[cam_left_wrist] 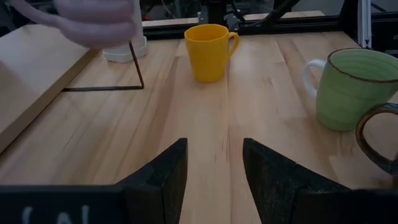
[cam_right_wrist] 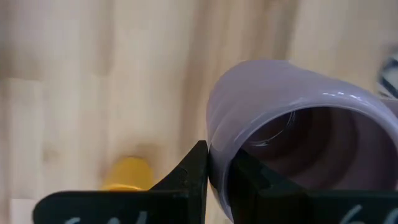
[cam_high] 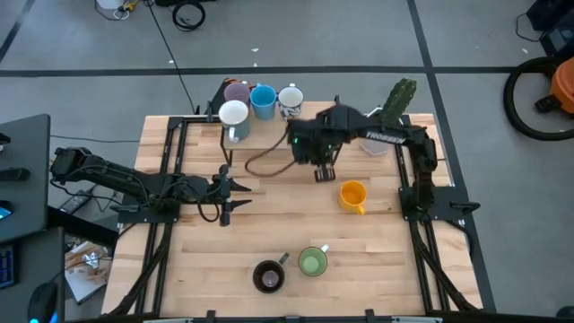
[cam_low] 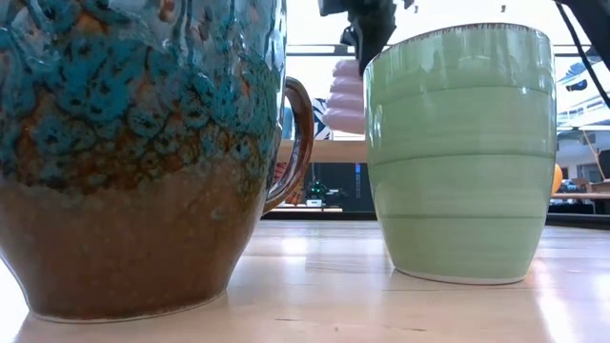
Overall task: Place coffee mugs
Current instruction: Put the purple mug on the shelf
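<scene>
The lilac mug is upright (cam_low: 345, 97) and the shelf is open (cam_high: 312, 109) next to the patterned white mug. My right gripper should keep going there and let go once the lilac mug's base rests.
My right gripper (cam_high: 323, 172) hangs over the table's middle, shut on a lilac mug (cam_right_wrist: 298, 124), which the low view shows as a lilac shape (cam_low: 345, 95) behind the green mug (cam_low: 462, 152). My left gripper (cam_high: 229, 191) waits open at the left, holding nothing. An orange mug (cam_high: 352, 195) stands upright right of centre. The green mug (cam_high: 312, 261) and a brown mug (cam_high: 269, 276) stand near the front edge. At the far edge a lilac (cam_high: 238, 90), a white (cam_high: 233, 112), a blue (cam_high: 263, 99) and a patterned white mug (cam_high: 290, 99) are grouped. My right gripper pinches the lilac mug's wall at its rim (cam_right_wrist: 214, 152), one finger (cam_right_wrist: 193, 168) outside and one (cam_right_wrist: 249, 183) inside the mug. The fingers point steeply down from above. The mug is lifted clear of the table and tilted, its mouth turned toward the wrist camera.
A white pot with a green cactus (cam_high: 395, 108) stands at the far right. A thin black wire stand (cam_left_wrist: 134, 68) lies left of centre, and a cable hangs from my right arm. Black frame rails (cam_high: 170, 161) run along both sides. Bare wood lies between the orange mug and the front mugs.
</scene>
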